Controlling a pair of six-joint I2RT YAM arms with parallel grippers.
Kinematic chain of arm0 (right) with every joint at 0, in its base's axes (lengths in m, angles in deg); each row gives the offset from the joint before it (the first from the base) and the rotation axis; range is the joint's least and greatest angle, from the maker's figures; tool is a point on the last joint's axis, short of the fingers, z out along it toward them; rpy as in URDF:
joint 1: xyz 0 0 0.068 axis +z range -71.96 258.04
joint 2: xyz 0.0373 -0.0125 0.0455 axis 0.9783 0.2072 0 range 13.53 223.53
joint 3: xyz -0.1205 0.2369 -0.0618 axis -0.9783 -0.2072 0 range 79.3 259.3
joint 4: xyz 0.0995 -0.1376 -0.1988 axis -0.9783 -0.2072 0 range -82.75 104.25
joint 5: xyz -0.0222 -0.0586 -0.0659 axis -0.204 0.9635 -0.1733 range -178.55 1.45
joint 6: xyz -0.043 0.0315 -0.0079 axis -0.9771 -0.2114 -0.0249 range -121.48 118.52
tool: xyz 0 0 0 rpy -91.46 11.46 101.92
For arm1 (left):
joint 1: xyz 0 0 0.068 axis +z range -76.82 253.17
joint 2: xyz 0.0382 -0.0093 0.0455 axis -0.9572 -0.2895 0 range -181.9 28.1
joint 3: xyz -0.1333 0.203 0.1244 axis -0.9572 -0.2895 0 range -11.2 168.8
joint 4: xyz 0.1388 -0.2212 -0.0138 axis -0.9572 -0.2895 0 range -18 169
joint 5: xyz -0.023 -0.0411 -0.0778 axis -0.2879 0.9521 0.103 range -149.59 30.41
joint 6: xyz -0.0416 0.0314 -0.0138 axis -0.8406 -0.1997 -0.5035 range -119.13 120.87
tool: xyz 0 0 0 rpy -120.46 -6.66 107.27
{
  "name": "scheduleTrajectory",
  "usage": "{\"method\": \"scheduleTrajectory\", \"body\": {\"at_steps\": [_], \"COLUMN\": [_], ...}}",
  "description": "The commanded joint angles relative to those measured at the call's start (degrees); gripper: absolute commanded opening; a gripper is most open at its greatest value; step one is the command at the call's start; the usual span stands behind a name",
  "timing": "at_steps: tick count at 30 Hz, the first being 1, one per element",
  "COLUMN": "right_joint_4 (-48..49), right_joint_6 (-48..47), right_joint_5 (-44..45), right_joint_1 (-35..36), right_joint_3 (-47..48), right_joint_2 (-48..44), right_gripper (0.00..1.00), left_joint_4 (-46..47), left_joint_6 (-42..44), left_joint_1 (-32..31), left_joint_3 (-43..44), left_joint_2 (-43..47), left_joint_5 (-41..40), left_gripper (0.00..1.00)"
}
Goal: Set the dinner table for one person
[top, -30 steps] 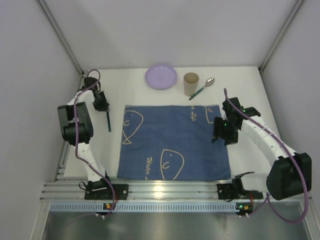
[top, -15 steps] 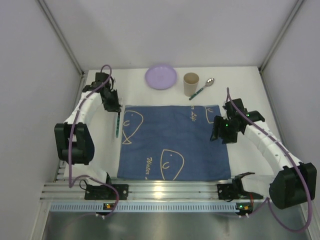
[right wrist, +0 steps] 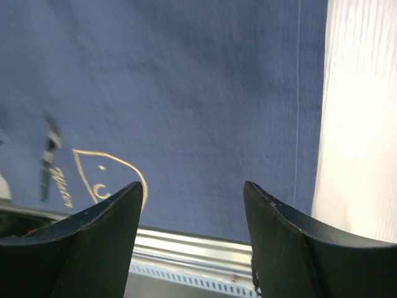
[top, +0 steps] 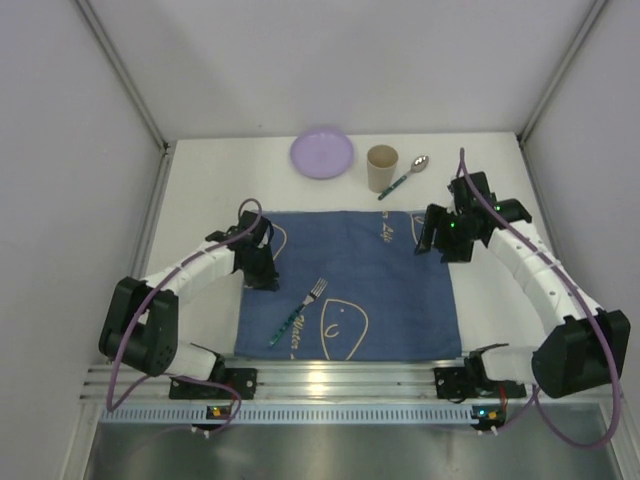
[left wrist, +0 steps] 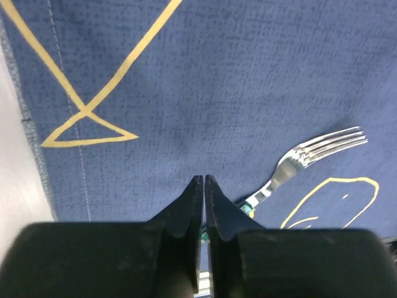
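Note:
The fork (top: 299,312) lies askew on the blue cloth mat, so next my left gripper turns it straight as my right gripper backs off the mat toward the spoon (top: 404,178).
A fork (top: 298,316) with a teal handle lies slanted on the blue cloth mat (top: 380,270), tines toward the far side. My left gripper (top: 267,279) is shut and empty just left of it, low over the mat. In the left wrist view the shut tips (left wrist: 204,180) point at the mat and the fork's head (left wrist: 310,152) lies to their right, its handle running behind the fingers. My right gripper (top: 438,238) hangs open and empty over the mat's far right corner; it is also open in the right wrist view (right wrist: 195,192). The white dinner table (top: 200,180) carries everything.
A lilac plate (top: 322,154), a tan cup (top: 382,167) and a teal-handled spoon (top: 405,177) sit on the table beyond the mat. The ribbed aluminium rail (top: 330,380) runs along the near edge. Grey walls close in both sides.
My left gripper swung from the far left of the table onto the mat with the fork; the fork now lies on the mat, out of the jaws. My right gripper moved slightly farther away.

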Motion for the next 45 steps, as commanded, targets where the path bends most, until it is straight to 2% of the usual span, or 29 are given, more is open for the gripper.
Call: {"method": "scheduleTrajectory", "body": {"at_steps": [1,3,4,5,7,8,12,15,18,22,26,30,32,34,41,43,45], "right_joint_4": [3.3,4.7,5.1,5.8,5.8,5.3,2.8,1.6,2.7,6.3,7.7,5.5,5.9,6.7,10.0,10.4,10.5], "right_joint_6": [2.4,3.3,3.7,4.1,5.5,5.9,9.1,12.7,16.1,17.6,15.7,12.2,11.0,9.9,7.8,7.5,6.8], "right_joint_5": [1.1,1.4,1.3,1.3,1.4,1.5,1.9,0.8,-1.6,-2.9,-3.4,-4.5,-4.2,-5.0,-7.3,-8.1,-8.3], "right_joint_1": [-1.8,-2.4,-2.7,-3.5,-4.2,-4.7,-6.3,-7.6,-8.6,-9.8,-10.1,-11.2,-11.9,-13.0,-17.7,-18.7,-19.1], "right_joint_3": [10.2,15.9,17.9,20.1,27.7,30.5,49.0,58.2,61.6,58.5,51.7,44.9,42.0,38.3,29.5,27.9,27.6], "right_joint_2": [3.7,8.2,10.1,14.3,19.5,25.0,39.1,47.9,52.7,52.3,49.4,46.6,44.1,42.4,39.5,39.4,39.7], "right_gripper": [0.68,0.69,0.69,0.7,0.69,0.69,0.68,0.67,0.67,0.67,0.67,0.67,0.67,0.67,0.66,0.66,0.66], "left_joint_4": [9.4,9.3,9.3,9.1,8.9,8.5,6.1,5.0,2.3,1.8,3.2,0.9,0.8,0.6,0.6,0.4,0.3], "left_joint_6": [-3.9,-3.6,-3.3,-3.3,-2.7,-2.4,0.8,6.0,11.2,13.7,13.9,12.9,13.3,13.6,12.5,11.8,10.8], "left_joint_1": [-0.7,-0.6,-0.7,-0.7,-0.7,-0.6,-0.7,-0.8,-1.7,-4.6,-7.1,-11.1,-12.6,-14.6,-17.1,-17.1,-17.1], "left_joint_3": [-0.8,-0.3,0.3,0.6,1.6,2.1,5.1,6.5,6.7,2.6,0.0,3.1,3.4,3.4,2.5,2.5,2.7], "left_joint_2": [0.9,0.7,1.0,1.8,2.6,3.4,4.3,3.5,2.0,1.3,1.5,-2.9,-5.7,-7.4,-12.0,-13.0,-13.3], "left_joint_5": [-1.7,-1.7,-1.8,-1.8,-0.9,-0.4,3.4,9.1,13.9,17.1,15.6,10.4,9.3,7.2,1.3,-0.4,-1.1], "left_gripper": [0.24,0.59,0.96,0.98,0.98,0.98,0.98,0.97,0.92,0.88,0.87,0.69,0.67,0.59,0.53,0.46,0.32]}}
